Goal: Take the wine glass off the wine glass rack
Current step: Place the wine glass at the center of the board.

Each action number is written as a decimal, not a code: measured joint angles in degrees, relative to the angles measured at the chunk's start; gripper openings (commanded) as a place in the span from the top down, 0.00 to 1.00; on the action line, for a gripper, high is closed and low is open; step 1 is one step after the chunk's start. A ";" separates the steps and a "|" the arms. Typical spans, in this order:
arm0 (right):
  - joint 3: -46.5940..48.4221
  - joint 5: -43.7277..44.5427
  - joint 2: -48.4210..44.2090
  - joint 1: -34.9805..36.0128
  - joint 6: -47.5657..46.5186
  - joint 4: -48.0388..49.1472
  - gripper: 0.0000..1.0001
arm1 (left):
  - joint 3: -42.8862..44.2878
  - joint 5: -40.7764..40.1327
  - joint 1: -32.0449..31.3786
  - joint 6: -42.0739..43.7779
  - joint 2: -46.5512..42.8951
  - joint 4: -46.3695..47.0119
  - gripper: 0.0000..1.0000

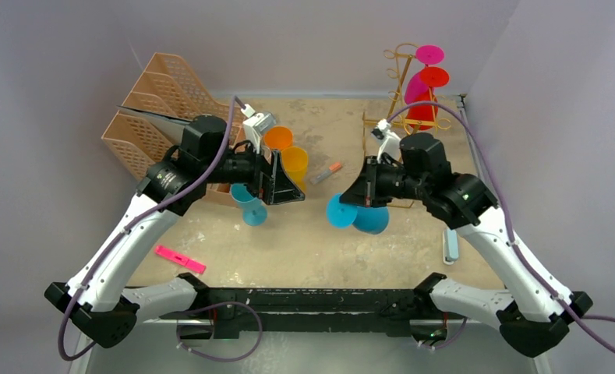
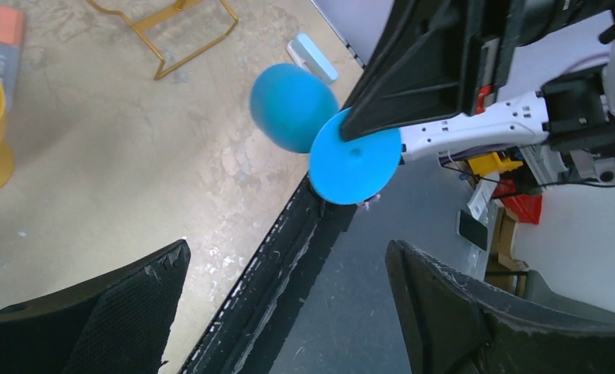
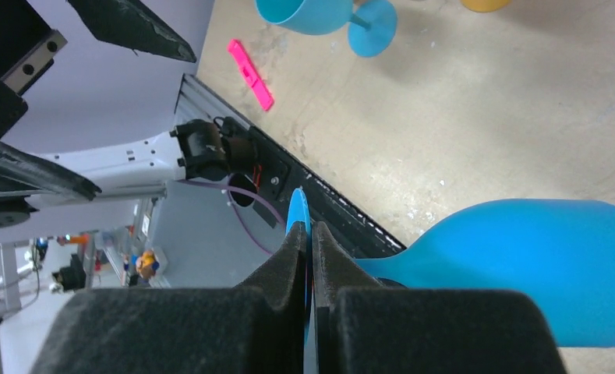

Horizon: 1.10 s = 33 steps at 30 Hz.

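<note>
The blue wine glass's bowl points down, so the robot's left gripper should hold the glass's foot while the right gripper takes a new hold on it to turn the glass upright.
The gold wire wine glass rack stands at the back right, with a pink glass and a red glass hanging on it. Its wire base shows in the left wrist view. My right gripper is in front of the rack, off its hooks, shut on the round foot of a blue wine glass. The glass hangs upside down above the table, its bowl below the fingers. My left gripper is open and empty, facing that glass from the left.
A peach lattice organiser stands at the back left. Two orange glasses and another blue glass sit near the left gripper. A pink clip, an orange-tipped marker and a pale blue block lie on the table.
</note>
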 measured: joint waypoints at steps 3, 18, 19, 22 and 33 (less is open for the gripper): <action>-1.46 1.29 0.90 3.76 -0.11 3.54 1.00 | -0.57 2.93 0.00 -0.17 -0.02 1.01 0.10; -11.61 -3.26 -5.53 5.09 3.76 28.22 1.00 | -6.62 12.11 -1.16 -8.70 1.05 14.78 0.29; -12.39 -4.07 -5.51 5.09 4.48 30.10 1.00 | -6.62 12.35 -1.46 -8.92 1.09 15.10 0.33; -13.53 -5.51 -4.98 5.09 5.84 32.98 1.00 | -6.62 12.83 -2.34 -9.20 1.46 15.93 0.48; -14.47 -5.97 -4.81 5.07 6.19 36.09 1.00 | -6.58 14.40 -2.71 -9.64 4.13 16.90 0.93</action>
